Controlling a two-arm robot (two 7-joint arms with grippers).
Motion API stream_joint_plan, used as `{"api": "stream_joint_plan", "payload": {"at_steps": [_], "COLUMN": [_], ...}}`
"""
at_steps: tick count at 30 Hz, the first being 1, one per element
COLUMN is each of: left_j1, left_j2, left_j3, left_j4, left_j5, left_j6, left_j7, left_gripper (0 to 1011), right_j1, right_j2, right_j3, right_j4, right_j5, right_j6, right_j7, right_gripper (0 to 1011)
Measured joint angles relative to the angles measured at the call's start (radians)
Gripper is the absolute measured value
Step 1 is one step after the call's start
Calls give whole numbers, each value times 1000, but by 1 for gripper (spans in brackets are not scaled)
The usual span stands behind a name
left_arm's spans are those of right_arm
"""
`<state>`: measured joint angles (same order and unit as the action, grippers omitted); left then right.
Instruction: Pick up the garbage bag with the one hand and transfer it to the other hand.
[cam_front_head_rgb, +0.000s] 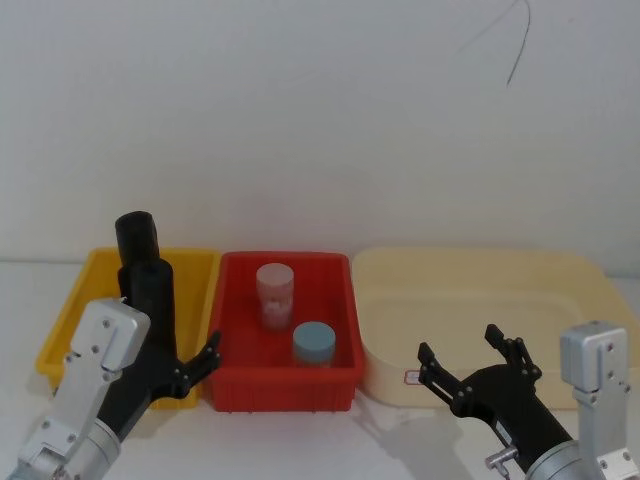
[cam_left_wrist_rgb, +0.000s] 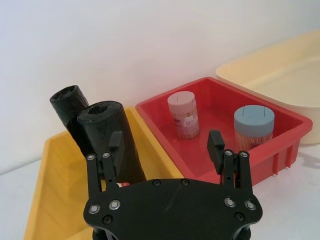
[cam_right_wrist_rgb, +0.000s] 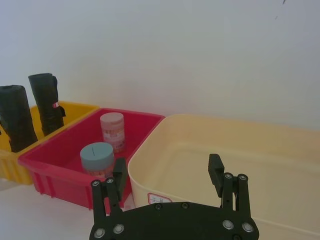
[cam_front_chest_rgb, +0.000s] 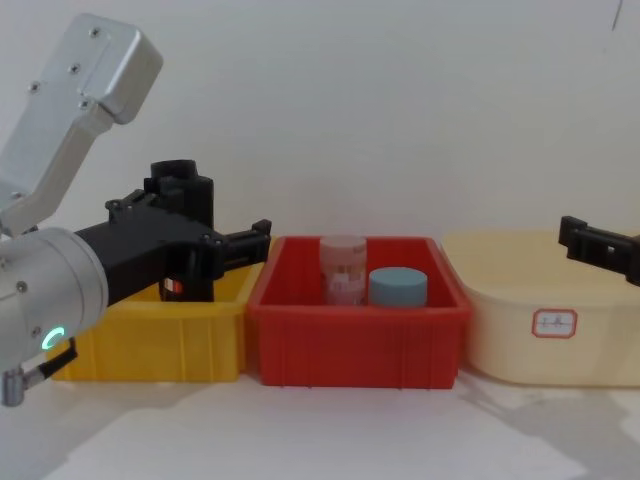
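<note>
My gripper will lift the nearer roll (cam_left_wrist_rgb: 113, 142), and the roll will stay rolled up and hang straight down, because the roll's top end (cam_left_wrist_rgb: 101, 111) shows tightly wound layers.
Two black garbage bag rolls stand upright in the yellow bin (cam_left_wrist_rgb: 55, 200): a nearer roll (cam_left_wrist_rgb: 106, 132) and a farther one (cam_left_wrist_rgb: 69, 106). They also appear in the right wrist view, as the nearer roll (cam_right_wrist_rgb: 16, 122) and the farther roll (cam_right_wrist_rgb: 46, 100). My left gripper (cam_left_wrist_rgb: 164, 146) is open at the yellow bin. The nearer roll stands behind one of its fingers (cam_left_wrist_rgb: 114, 150), and nothing is clamped. In the head view the left gripper (cam_front_head_rgb: 168, 325) is in front of the nearer roll. My right gripper (cam_front_head_rgb: 458, 345) hangs open and empty over the front rim of the cream tub (cam_front_head_rgb: 560, 270).
A red bin (cam_front_head_rgb: 235, 385) between the yellow bin (cam_front_head_rgb: 70, 330) and the cream tub holds a pink-lidded jar (cam_front_head_rgb: 275, 292) and a blue-lidded jar (cam_front_head_rgb: 314, 343). A white wall rises close behind the bins. White tabletop lies in front of them.
</note>
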<state>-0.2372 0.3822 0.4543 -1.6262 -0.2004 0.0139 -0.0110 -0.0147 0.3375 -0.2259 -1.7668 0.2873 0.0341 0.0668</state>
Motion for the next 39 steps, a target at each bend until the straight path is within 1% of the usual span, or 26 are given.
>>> {"api": "stream_joint_plan", "payload": {"at_steps": [27, 35, 39], "left_j1": [2, 29, 57], "left_j2": [0, 9, 20], "left_j3": [-1, -13, -28], "left_j4": [0, -22, -45], "left_j5": [2, 21, 31], "left_j6": [-1, -10, -14], "left_j7": [1, 25, 42], "left_gripper": [1000, 1000, 1000], "right_j1": [0, 0, 0], "right_j2": [0, 0, 0], "right_j3": [0, 0, 0], "right_j4": [0, 0, 0], "right_j5": [0, 0, 0], "right_j6": [0, 0, 0], "right_j7": [0, 0, 0], "right_gripper": [1000, 1000, 1000]}}
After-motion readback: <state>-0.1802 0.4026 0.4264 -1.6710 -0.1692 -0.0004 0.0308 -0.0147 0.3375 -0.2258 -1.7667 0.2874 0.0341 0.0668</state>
